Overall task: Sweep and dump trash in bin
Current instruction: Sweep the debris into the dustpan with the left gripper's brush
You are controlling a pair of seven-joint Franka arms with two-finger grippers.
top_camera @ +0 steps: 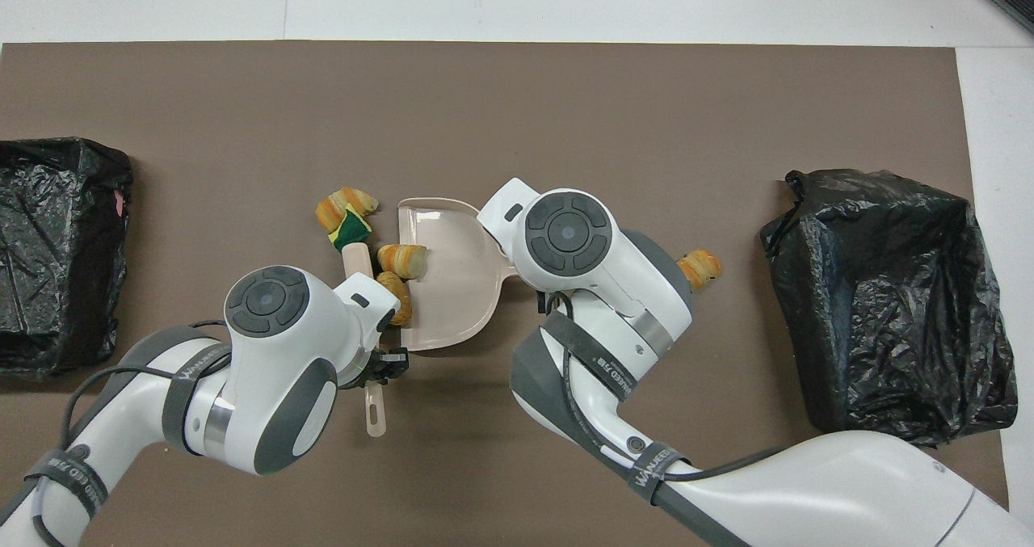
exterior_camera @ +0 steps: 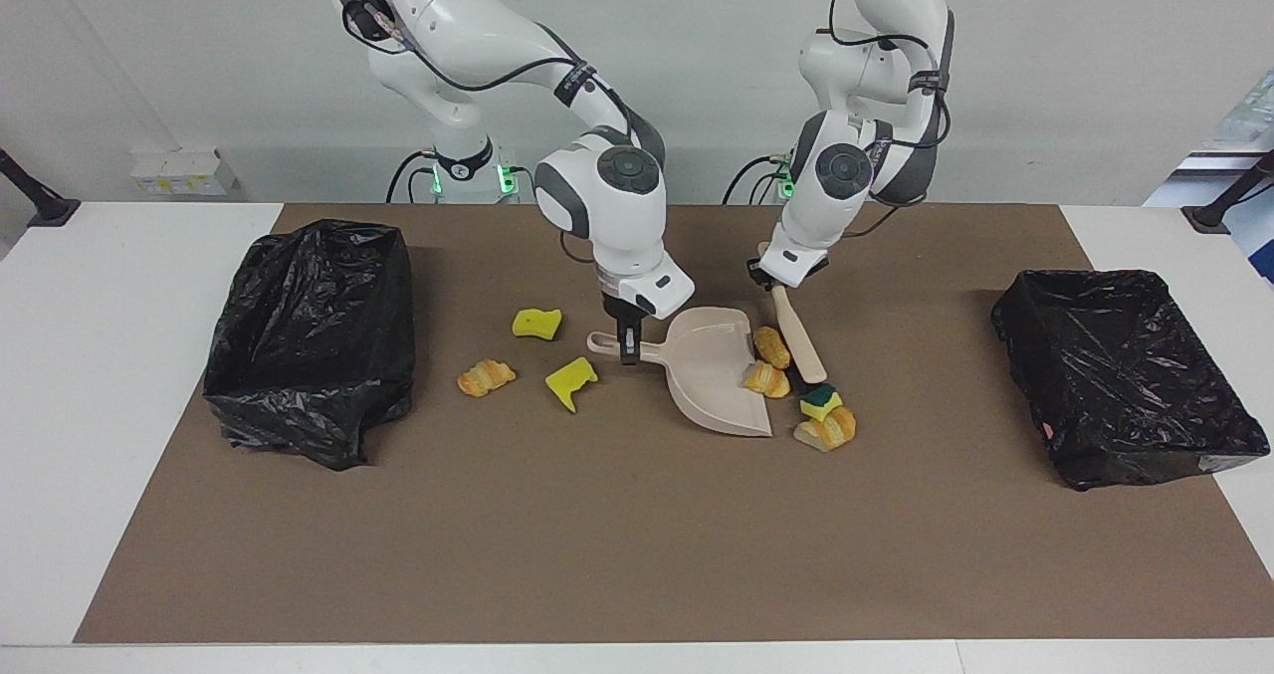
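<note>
The croissant-like piece (top_camera: 341,208) is past the tip of the beige brush, so after this push my left gripper should pull the brush back and sweep from behind that piece.
My right gripper (exterior_camera: 627,347) is shut on the handle of the beige dustpan (exterior_camera: 712,370), which rests on the mat. My left gripper (exterior_camera: 772,278) is shut on the beige brush (exterior_camera: 801,340), whose head (top_camera: 355,256) lies along the pan's open edge. Two golden-tan trash chunks (exterior_camera: 771,345) (exterior_camera: 766,380) sit at that edge, between brush and pan. A green-backed sponge (exterior_camera: 821,400) and a croissant-like piece (exterior_camera: 831,428) lie just off the pan's corner. Two yellow sponge pieces (exterior_camera: 537,323) (exterior_camera: 570,380) and another croissant-like piece (exterior_camera: 486,376) lie toward the right arm's end, beside the pan's handle.
A tall bin lined with a black bag (exterior_camera: 309,336) stands at the right arm's end of the brown mat. A low black-lined bin (exterior_camera: 1125,365) stands at the left arm's end. White table surrounds the mat (exterior_camera: 637,555).
</note>
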